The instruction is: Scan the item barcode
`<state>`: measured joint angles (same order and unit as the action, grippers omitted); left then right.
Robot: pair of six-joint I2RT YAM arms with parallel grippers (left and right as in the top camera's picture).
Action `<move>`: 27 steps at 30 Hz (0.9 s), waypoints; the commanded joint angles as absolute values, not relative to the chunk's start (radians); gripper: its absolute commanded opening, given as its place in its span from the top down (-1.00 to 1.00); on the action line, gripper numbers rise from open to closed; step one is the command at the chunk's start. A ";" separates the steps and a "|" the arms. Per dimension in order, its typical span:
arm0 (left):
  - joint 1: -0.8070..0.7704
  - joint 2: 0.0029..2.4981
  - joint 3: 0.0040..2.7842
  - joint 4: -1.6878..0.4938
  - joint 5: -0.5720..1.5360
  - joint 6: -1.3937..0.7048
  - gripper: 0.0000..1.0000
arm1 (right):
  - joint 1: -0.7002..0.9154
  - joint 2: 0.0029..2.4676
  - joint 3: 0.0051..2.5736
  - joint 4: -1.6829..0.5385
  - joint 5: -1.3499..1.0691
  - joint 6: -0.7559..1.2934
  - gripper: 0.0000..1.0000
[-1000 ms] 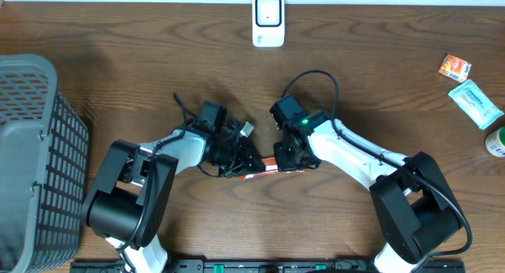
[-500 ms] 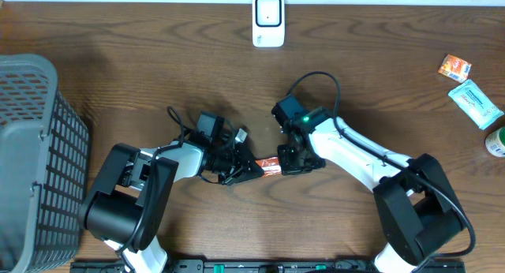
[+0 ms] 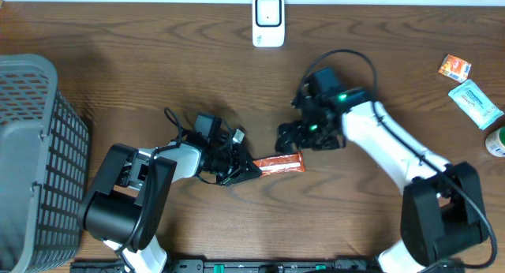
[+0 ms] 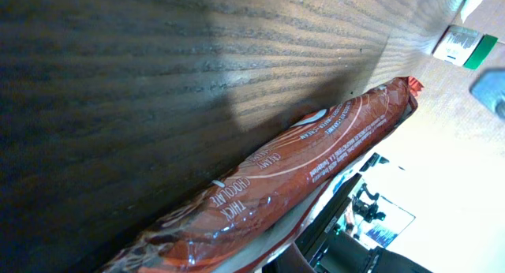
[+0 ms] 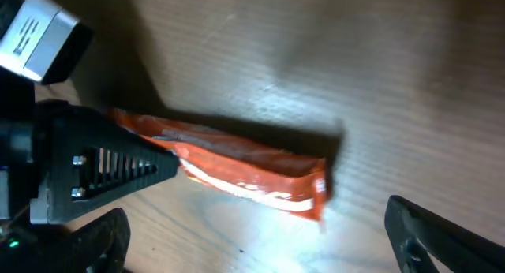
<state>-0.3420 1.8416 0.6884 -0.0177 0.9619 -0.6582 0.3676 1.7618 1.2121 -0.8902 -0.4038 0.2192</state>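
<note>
The chocolate bar [image 3: 292, 162] runs along the spread of my right gripper's fingers, so next I rotate the bar toward the scanner and grip it across its width [image 3: 272, 165].
The item is a red chocolate bar in a shiny wrapper [image 3: 282, 164], lying flat just in front of the table's centre. My left gripper [image 3: 251, 169] is shut on its left end. In the left wrist view the bar [image 4: 316, 162] runs diagonally away from the jaws along the wood. My right gripper [image 3: 304, 139] hangs open just behind the bar's right end, touching nothing. In the right wrist view its dark fingers [image 5: 442, 233] stand wide apart, with the bar [image 5: 245, 166] and the left gripper's black finger [image 5: 102, 166] beyond them. The white scanner [image 3: 268, 20] stands at the back centre. No barcode shows on the bar.
A grey mesh basket [image 3: 39, 147] fills the left side. At the far right lie an orange packet [image 3: 455, 67], a light blue packet [image 3: 476, 102] and a green item [image 3: 495, 142] at the edge.
My right gripper has let go of the bar, opened wide and drawn back and to the right. The left gripper keeps its grip; the bar lies about where it was.
</note>
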 commanded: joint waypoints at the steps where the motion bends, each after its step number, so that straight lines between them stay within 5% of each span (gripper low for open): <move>1: -0.327 1.872 0.648 -0.039 0.773 -0.635 0.85 | 0.310 1.779 1.222 -0.892 -0.482 0.148 -0.81; 4: -0.314 1.853 0.656 -0.038 0.773 -0.616 0.86 | 0.286 1.777 1.224 -0.892 -0.460 0.148 -0.08; 6: -0.294 1.832 0.676 -0.032 0.773 -0.582 0.86 | 0.283 1.777 1.224 -0.899 -0.461 0.148 0.04; 9: -0.269 1.803 0.709 -0.033 0.773 -0.566 0.86 | 0.295 1.777 1.224 -0.924 -0.461 0.148 -0.32; 12: -0.258 1.742 0.750 -0.046 0.757 -0.530 0.86 | 0.322 1.776 1.224 -0.938 -0.459 0.107 -0.99; 20: -0.263 1.488 0.791 -0.098 0.648 -0.483 0.76 | 0.358 1.773 1.227 -0.831 -0.293 0.099 -0.94; 24: -0.263 1.387 0.791 -0.195 0.531 -0.483 0.76 | 0.354 1.776 1.227 -0.778 -0.260 0.155 0.04; 27: -0.263 1.339 0.791 -0.268 0.480 -0.483 0.76 | 0.360 1.793 1.227 -0.768 -0.206 0.183 0.54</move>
